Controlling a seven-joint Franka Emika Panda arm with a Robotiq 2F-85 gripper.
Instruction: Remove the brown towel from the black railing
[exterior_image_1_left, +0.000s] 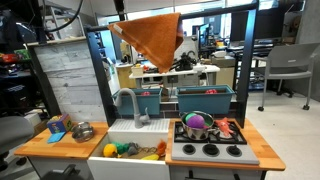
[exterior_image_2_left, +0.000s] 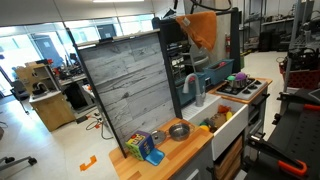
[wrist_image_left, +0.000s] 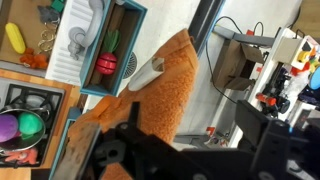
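The brown towel's top fold (wrist_image_left: 176, 88) is crooked and closer to one of my gripper's open fingers. Next, my gripper needs to finish closing on the towel (exterior_image_1_left: 150, 20) before it moves the towel away from the black railing.
The orange towel (exterior_image_1_left: 150, 38) hangs high over the toy kitchen with its top edge along the line of the black railing (exterior_image_1_left: 220, 8), and a corner points down toward the faucet. It also shows in an exterior view (exterior_image_2_left: 203, 28). In the wrist view the towel (wrist_image_left: 150, 105) fills the middle, seen from above. My gripper (wrist_image_left: 190, 140) is at the bottom of that view, right beside the towel's upper edge. Its black fingers stand apart with floor visible between them, and nothing is clamped. The railing under the towel is hidden.
Below are the white sink (exterior_image_1_left: 120, 135) with a grey faucet (exterior_image_1_left: 128, 100), teal bins (exterior_image_1_left: 205, 98), and a stove (exterior_image_1_left: 210, 150) with a pot. A grey plank panel (exterior_image_2_left: 125, 85) stands at the side. Tall black posts (exterior_image_1_left: 107, 70) frame the unit.
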